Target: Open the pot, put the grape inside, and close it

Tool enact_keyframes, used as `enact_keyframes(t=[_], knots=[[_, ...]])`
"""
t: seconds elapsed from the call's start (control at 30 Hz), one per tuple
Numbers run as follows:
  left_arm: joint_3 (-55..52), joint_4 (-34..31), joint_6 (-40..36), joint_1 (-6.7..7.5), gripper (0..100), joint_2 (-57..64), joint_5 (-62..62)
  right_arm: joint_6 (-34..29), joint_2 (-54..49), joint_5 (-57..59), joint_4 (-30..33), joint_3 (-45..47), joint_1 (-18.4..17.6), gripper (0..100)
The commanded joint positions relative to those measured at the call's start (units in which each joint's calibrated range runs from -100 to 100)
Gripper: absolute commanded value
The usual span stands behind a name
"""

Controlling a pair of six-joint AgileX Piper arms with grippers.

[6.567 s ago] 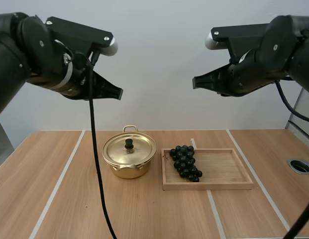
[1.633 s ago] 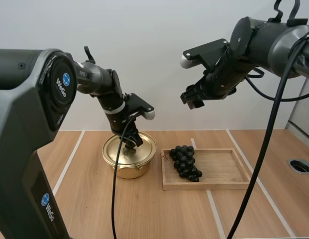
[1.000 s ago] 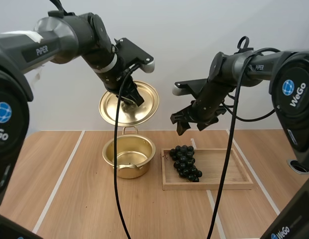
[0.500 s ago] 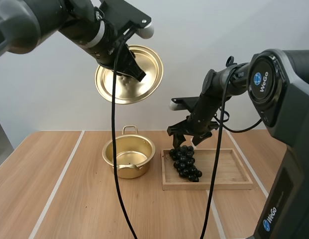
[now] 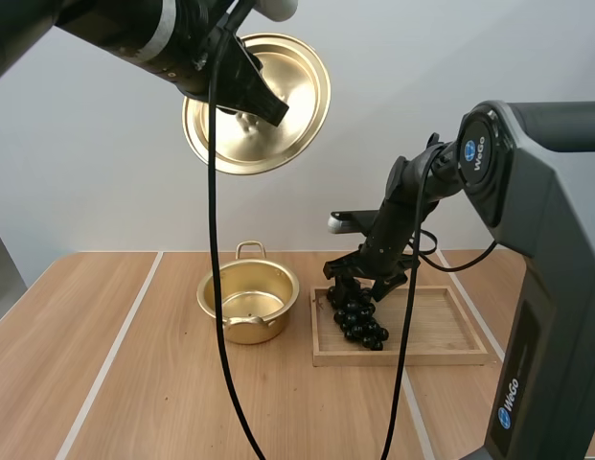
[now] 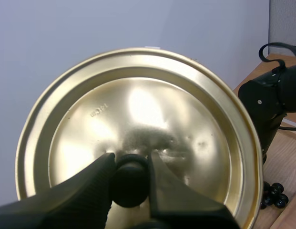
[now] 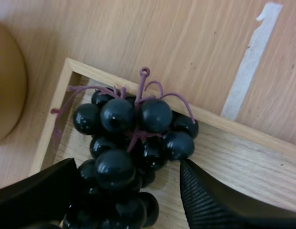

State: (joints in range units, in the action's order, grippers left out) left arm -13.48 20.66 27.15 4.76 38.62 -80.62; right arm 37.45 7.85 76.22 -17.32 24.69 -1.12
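Observation:
Purple stems (image 7: pixel 137 107) connect the dark grapes, so I expect the whole bunch (image 5: pixel 356 316) to rise together and leave the wooden tray empty when I lift it.
The gold pot (image 5: pixel 247 301) stands open on the table, left of the wooden tray (image 5: pixel 441 335). Its gold lid (image 5: pixel 263 101) is held high above it, tilted, with my left gripper (image 5: pixel 262 103) shut on the black knob (image 6: pixel 130 179). A bunch of dark grapes (image 5: pixel 357 314) lies at the tray's left end. My right gripper (image 5: pixel 359 281) is open and low over the grapes (image 7: pixel 126 157), one finger on each side of the bunch, its fingers (image 7: pixel 209 198) spread wide.
The pot's side (image 7: pixel 7 83) lies close to the tray's corner beside the grapes. White tape lines (image 5: pixel 115 350) run across the wooden table. A round hole (image 5: pixel 577 319) sits in the table at the far right.
My left gripper has carried the lid higher and a little to the right. My right gripper has come down from above the tray to straddle the grapes.

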Motion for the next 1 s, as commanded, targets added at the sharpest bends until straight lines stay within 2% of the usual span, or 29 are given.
enact_keyframes(t=[0.0,0.43,0.5,0.6,0.97], knots=[[0.5,1.3,-0.6,0.17,0,0.9,1.9,0.8,1.1,-1.0,-1.3,-0.3,0.0,100],[0.5,1.3,-0.6,0.17,0,1.4,1.8,2.3,3.6,-1.5,-3.4,-0.3,-0.8,99],[0.5,1.3,-0.6,0.17,0,1.4,1.8,2.3,3.6,-2.0,-3.5,-0.3,-1.2,67],[0.5,1.3,-0.6,0.17,0,1.4,1.8,2.4,3.6,-3.2,-4.8,-0.3,-1.5,0],[0.5,1.3,-0.6,0.17,0,1.4,1.8,3.2,3.4,-5.6,-5.5,-0.3,-1.5,0]])
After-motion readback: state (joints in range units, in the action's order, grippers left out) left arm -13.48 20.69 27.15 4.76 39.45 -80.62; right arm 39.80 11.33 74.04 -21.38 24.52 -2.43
